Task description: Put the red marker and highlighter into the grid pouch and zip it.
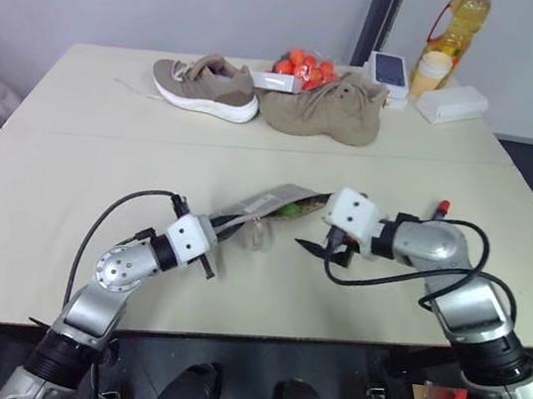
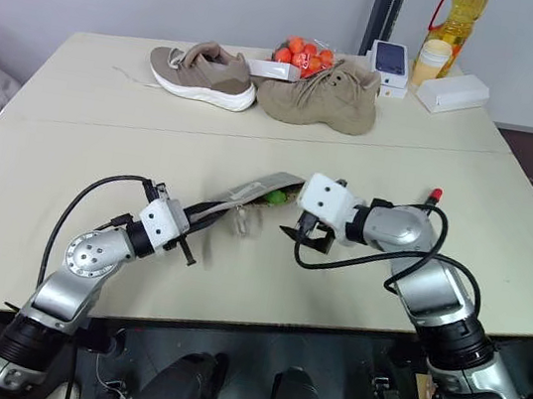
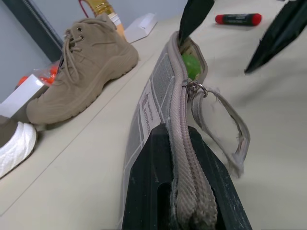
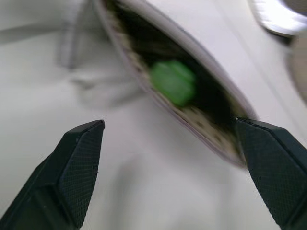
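Note:
I expect the red marker (image 1: 442, 208) to slide in beside the light green highlighter when I push the marker in, since the grid pouch's opening (image 4: 211, 101) gapes around that highlighter.
The grid pouch (image 1: 267, 208) lies mid-table with its mouth open toward my right gripper. My left gripper (image 1: 223, 223) is shut on the pouch's near end, its fingers (image 3: 153, 182) clamping the zipper edge. The light green highlighter (image 4: 173, 82) sits inside the open mouth, partly hidden by the fabric. The zipper's loop pull (image 3: 220, 124) hangs off the pouch's side. My right gripper (image 1: 329, 252) is open just in front of the mouth, with nothing between its fingers (image 4: 76, 163). The red marker (image 1: 442, 207) lies on the table behind my right forearm.
Two tan shoes (image 1: 320, 107) lie at the back of the table, with a bag of red-orange items (image 1: 304, 67) behind them. A white box (image 1: 451, 103), a small device box (image 1: 390, 72) and an oil bottle (image 1: 449, 36) stand at the back right.

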Robot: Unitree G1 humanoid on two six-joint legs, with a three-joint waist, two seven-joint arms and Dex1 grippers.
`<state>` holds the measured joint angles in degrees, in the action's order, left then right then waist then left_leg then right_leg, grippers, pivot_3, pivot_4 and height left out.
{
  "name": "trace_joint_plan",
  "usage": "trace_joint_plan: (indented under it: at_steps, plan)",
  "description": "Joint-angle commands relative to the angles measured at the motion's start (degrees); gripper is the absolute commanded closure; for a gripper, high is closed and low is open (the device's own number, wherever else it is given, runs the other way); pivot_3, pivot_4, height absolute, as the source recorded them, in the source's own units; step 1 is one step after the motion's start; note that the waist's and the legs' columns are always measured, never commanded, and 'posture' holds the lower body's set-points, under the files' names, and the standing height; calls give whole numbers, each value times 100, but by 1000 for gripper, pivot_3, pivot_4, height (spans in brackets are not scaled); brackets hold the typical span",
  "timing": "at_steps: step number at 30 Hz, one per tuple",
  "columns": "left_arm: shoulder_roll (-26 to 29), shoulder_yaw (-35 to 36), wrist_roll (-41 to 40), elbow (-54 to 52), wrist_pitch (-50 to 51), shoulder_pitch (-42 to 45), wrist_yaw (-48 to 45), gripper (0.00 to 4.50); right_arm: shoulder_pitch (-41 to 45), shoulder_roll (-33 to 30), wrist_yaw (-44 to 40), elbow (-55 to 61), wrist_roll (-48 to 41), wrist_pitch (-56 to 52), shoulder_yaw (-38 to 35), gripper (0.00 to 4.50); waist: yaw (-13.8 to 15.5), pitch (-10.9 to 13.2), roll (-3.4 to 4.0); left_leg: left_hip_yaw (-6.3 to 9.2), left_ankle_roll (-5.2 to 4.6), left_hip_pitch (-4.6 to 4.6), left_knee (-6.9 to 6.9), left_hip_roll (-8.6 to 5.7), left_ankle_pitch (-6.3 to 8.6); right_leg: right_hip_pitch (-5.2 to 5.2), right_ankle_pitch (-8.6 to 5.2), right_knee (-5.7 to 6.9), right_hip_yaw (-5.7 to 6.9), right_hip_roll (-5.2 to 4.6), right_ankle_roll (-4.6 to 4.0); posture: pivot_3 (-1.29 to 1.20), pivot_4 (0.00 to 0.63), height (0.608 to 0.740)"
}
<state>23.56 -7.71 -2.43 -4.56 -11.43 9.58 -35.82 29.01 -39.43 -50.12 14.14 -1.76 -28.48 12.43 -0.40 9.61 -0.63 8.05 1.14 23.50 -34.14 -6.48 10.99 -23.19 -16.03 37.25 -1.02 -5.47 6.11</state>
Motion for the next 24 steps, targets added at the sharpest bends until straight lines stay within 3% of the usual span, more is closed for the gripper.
trace_joint_plan:
  at_steps: [1, 8, 13, 17, 24]
  plan:
    - [-147, 162, -184, 0, 105, 113, 170, 4500, -131, -68, 133, 154, -233, -175, -524, 41, 0, 0, 0, 0, 0, 0, 0, 0, 0, 0, 0, 0, 0, 0, 0, 0, 150, 740]
    - [-649, 294, -137, 264, 227, 324, 786, 4500, -559, -76, 1051, -618, -265, -895, -1660, 41, 96, 1, -1, -1, 0, 0, -6, -1, 0, 3, 1, 0, 0, 1, 0, 0, 150, 740]
    - [-782, 175, 23, 447, 93, 431, 895, 4500, -462, 261, 2306, -717, -140, -1614, -2485, 41, 109, 0, 0, -4, 0, 0, -4, 1, 0, 0, 2, 2, -2, 2, 1, 0, 150, 740]
    - [-847, 87, 60, 651, -12, 535, 822, 4500, -360, 896, 3412, -1050, -279, -2195, -3407, 41, 112, 0, -1, -5, 0, 0, -4, 1, -1, 1, 2, 1, -3, 2, 1, 0, 150, 740]
    - [-876, 47, 70, 944, -171, 695, 764, 4500, -142, 1523, 3940, -1638, -687, -2479, -3883, 41, 91, -1, 2, -6, -1, 0, -5, 0, -2, 0, 3, 6, -4, 5, 1, 0, 150, 740]
